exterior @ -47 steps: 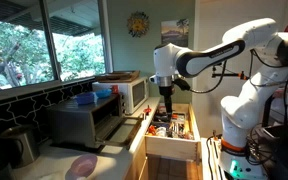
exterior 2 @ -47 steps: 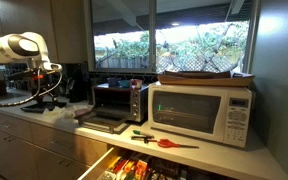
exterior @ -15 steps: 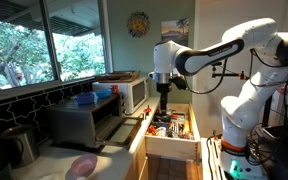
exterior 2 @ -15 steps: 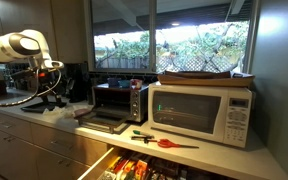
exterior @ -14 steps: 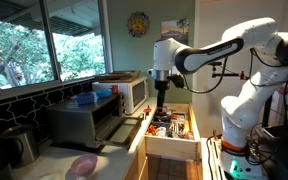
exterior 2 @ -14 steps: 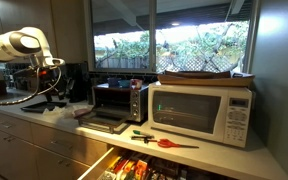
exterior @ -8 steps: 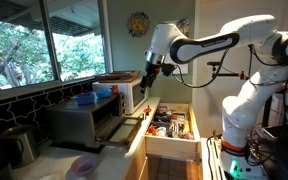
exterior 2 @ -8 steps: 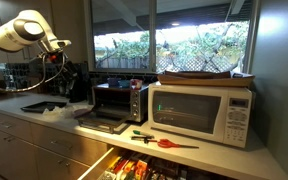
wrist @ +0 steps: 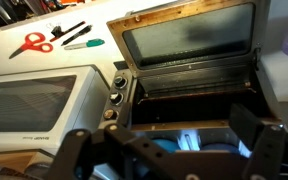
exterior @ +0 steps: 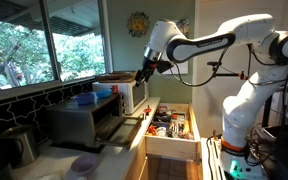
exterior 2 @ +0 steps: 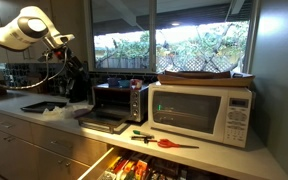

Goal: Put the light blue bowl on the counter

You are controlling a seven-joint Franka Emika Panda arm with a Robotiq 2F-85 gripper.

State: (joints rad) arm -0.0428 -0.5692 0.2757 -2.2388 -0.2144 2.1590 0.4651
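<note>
The toaster oven's open door (wrist: 189,40) is under my gripper, which is short of the light blue bowl (exterior: 104,91). Next, I swing in over the top of the oven before I go down to the bowl.
The light blue bowl (exterior: 84,99) sits on top of the toaster oven (exterior: 84,120). In the wrist view it shows only in part, as blue patches (wrist: 219,147) low in the frame between my fingers. My gripper (exterior: 144,72) hangs in the air above the toaster oven, higher than the bowl and apart from it. It also shows in an exterior view (exterior 2: 64,40). In the wrist view the gripper (wrist: 164,128) is open and empty, with its fingers wide apart. The pale counter (exterior: 49,158) runs under the appliances.
The toaster oven's door hangs open (wrist: 189,40). Red scissors (wrist: 32,43) and a green marker (wrist: 84,44) lie on the counter by the microwave (exterior 2: 204,110). A wooden drawer (exterior: 172,128) full of items stands pulled out. A pink bowl (exterior: 84,165) lies on the counter.
My arm rose from beside the open drawer and swung up and over to the toaster oven. The gripper stays open and empty.
</note>
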